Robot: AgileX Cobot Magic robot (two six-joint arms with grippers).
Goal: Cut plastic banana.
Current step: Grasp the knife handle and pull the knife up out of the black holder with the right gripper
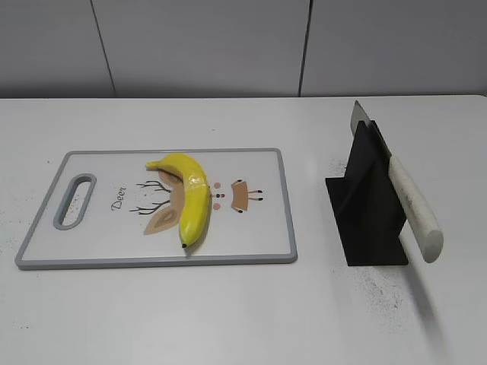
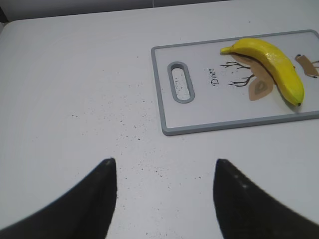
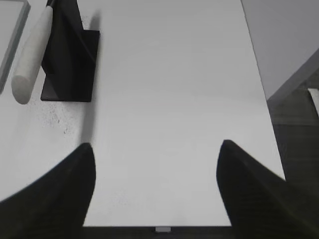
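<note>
The black stand has a wide foot and an open top [image 1: 371, 131], so the knife [image 1: 415, 209] will come out and the stand will stay standing when I lift the knife's handle.
A yellow plastic banana [image 1: 190, 198] lies whole on a white cutting board [image 1: 106, 243] with a grey rim and a deer drawing; both also show in the left wrist view, banana [image 2: 271, 64] and board [image 2: 199, 112]. A knife with a white handle [image 1: 415, 205] rests slanted in a black stand [image 1: 365, 209], to the right of the board; the knife [image 3: 32, 55] and stand [image 3: 70, 59] also show in the right wrist view. My left gripper [image 2: 163, 167] is open and empty over bare table, left of the board. My right gripper [image 3: 157, 149] is open and empty, right of the stand. Neither gripper shows in the exterior view.
The white table [image 1: 228, 319] has dark specks near the board and stand. Its right edge [image 3: 261, 84] and front edge [image 3: 154, 226] lie close to my right gripper. A grey wall [image 1: 228, 46] stands behind.
</note>
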